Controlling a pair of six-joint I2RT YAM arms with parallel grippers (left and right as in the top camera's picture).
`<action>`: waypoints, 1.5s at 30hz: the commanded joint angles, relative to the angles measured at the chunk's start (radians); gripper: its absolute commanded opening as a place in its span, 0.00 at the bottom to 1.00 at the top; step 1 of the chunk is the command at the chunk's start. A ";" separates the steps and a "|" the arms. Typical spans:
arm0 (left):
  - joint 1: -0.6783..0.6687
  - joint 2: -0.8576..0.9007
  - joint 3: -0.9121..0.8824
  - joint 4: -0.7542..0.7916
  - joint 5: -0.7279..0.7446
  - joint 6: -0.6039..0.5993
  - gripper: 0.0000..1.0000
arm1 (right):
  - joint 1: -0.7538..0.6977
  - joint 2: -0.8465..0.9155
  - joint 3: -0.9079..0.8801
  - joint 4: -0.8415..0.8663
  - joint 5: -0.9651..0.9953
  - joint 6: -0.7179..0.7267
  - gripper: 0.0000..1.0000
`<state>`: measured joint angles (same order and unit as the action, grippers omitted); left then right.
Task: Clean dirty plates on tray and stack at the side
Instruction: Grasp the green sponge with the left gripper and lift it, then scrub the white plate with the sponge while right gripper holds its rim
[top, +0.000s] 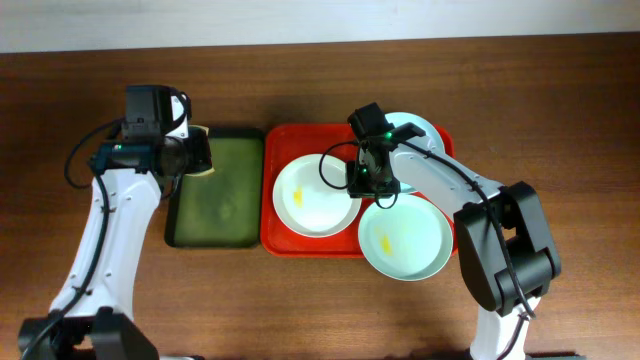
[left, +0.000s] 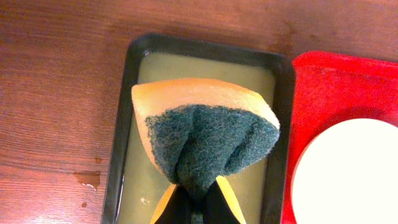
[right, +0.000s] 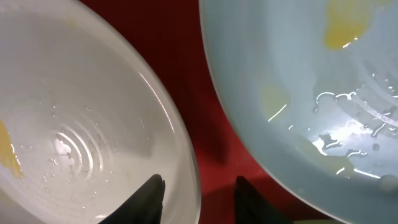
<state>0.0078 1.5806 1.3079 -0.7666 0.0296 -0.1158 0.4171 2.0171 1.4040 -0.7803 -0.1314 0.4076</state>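
I should pinch the white plate's rim (right: 193, 185) with my right gripper to keep it still before my left gripper wipes the yellow smear (top: 298, 196), because my right gripper's open fingers leave the plate's rim loose.
The red tray (top: 275, 235) holds a white plate (top: 305, 200) with a yellow smear. A mint-green plate (top: 405, 240) lies at its front right, and a second mint-green plate (top: 418, 128) at the back right is partly hidden by the right arm. My right gripper (top: 367, 182) is open, its fingers (right: 199, 190) straddling the white plate's (right: 81, 124) right rim. A smeared mint plate (right: 298, 93) and the red tray (right: 208, 106) lie beside them. My left gripper (top: 198, 155) is shut (left: 196, 193) on a folded yellow-and-green sponge (left: 205, 124).
A dark green tray (top: 215, 195) with yellowish liquid lies left of the red tray, under the sponge; it also shows in the left wrist view (left: 121, 155). Small wet spots (left: 87, 177) mark the wooden table left of it. The white plate's edge (left: 348, 174) shows at the right.
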 joint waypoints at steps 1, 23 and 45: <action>0.002 0.068 -0.005 0.003 0.150 0.114 0.00 | 0.008 0.006 -0.009 0.003 0.002 0.028 0.27; 0.001 0.145 -0.005 0.011 0.159 0.113 0.00 | 0.006 0.008 -0.009 -0.026 0.013 0.203 0.33; -0.421 0.346 0.185 -0.079 0.033 -0.097 0.00 | 0.008 0.008 -0.009 -0.024 -0.034 0.078 0.04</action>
<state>-0.3859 1.8641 1.4837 -0.8848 0.0570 -0.1883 0.4198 2.0171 1.4040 -0.8032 -0.1585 0.4965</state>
